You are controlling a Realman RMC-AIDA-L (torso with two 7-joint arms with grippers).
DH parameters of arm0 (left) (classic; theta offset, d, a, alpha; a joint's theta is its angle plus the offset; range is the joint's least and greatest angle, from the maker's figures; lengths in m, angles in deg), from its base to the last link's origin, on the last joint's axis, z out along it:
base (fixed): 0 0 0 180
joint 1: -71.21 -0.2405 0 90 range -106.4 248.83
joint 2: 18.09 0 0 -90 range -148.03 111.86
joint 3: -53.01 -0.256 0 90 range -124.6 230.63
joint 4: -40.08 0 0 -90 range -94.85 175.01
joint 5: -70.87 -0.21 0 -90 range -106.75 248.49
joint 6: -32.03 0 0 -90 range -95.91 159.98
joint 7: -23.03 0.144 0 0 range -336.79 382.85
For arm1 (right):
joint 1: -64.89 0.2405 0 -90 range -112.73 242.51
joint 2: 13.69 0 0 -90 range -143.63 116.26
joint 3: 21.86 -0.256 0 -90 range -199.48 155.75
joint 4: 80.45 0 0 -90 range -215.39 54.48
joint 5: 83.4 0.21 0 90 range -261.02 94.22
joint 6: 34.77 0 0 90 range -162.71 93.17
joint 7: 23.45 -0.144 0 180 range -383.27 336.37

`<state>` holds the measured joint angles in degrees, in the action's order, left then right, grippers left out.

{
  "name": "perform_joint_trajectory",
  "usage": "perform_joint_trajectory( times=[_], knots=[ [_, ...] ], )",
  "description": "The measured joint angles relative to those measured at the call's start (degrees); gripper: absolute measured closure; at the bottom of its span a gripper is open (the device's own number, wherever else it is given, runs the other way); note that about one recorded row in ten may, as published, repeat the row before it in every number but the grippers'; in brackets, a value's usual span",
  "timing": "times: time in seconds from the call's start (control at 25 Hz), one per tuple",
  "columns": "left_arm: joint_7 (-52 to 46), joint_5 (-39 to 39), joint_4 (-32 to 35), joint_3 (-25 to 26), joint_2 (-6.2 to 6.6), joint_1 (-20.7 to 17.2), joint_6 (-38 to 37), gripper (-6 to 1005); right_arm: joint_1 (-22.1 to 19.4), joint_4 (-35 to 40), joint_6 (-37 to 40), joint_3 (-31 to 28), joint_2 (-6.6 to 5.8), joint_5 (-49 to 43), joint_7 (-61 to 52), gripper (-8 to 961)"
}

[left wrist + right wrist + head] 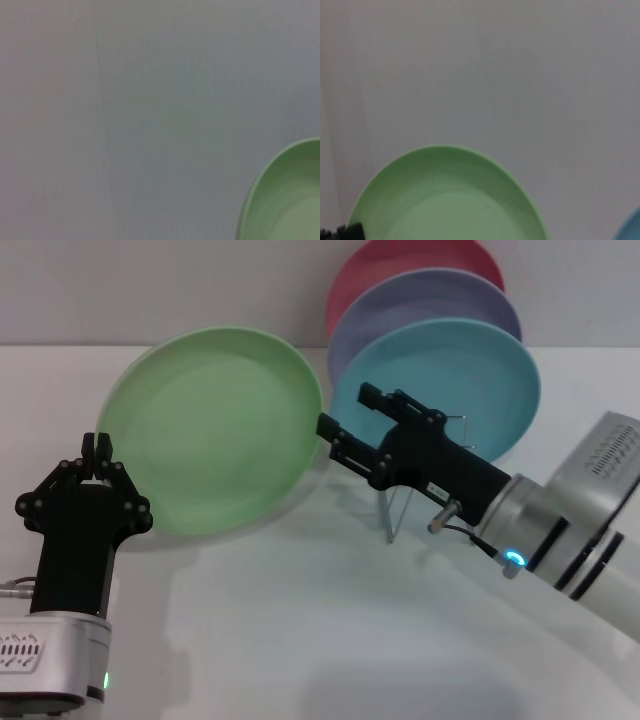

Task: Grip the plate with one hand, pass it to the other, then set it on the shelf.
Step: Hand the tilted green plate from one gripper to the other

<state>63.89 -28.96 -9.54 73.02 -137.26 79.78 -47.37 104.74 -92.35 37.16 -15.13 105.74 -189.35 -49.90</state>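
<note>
My right gripper's open fingers face the light green plate's free rim point(320, 402). I should keep moving them in until that rim is between them, then close them.
The light green plate point(215, 430) is tilted up above the white table, its face toward me. My left gripper point(97, 455) is shut on its lower left rim and holds it. My right gripper point(346, 410) is open at the plate's right rim, with the lower finger at the edge; I cannot tell if it touches. The plate also shows in the left wrist view point(290, 200) and the right wrist view point(445, 200). The silver wire shelf point(392, 512) stands behind my right gripper, mostly hidden by it.
A turquoise plate point(480, 370), a lavender plate point(430, 300) and a red plate point(400, 265) stand upright in the shelf at the back right. The white table point(300, 620) stretches toward me, with a wall behind.
</note>
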Motion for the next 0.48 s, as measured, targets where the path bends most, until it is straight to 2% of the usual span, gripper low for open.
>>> perform_joint_trajectory(
  times=[0.28,0.48],
  knots=[
    [3.76,0.1,-1.04,-0.22,0.0,-0.41,-0.14,964,2.53,-1.08,-3.81,-0.22,0.15,-1.11,1.23,244],
    [4.46,0.19,-1.08,-0.2,0.0,-0.49,-0.13,964,2.86,-3.09,-4.95,-0.68,0.13,-1.25,5.19,245]
  ],
)
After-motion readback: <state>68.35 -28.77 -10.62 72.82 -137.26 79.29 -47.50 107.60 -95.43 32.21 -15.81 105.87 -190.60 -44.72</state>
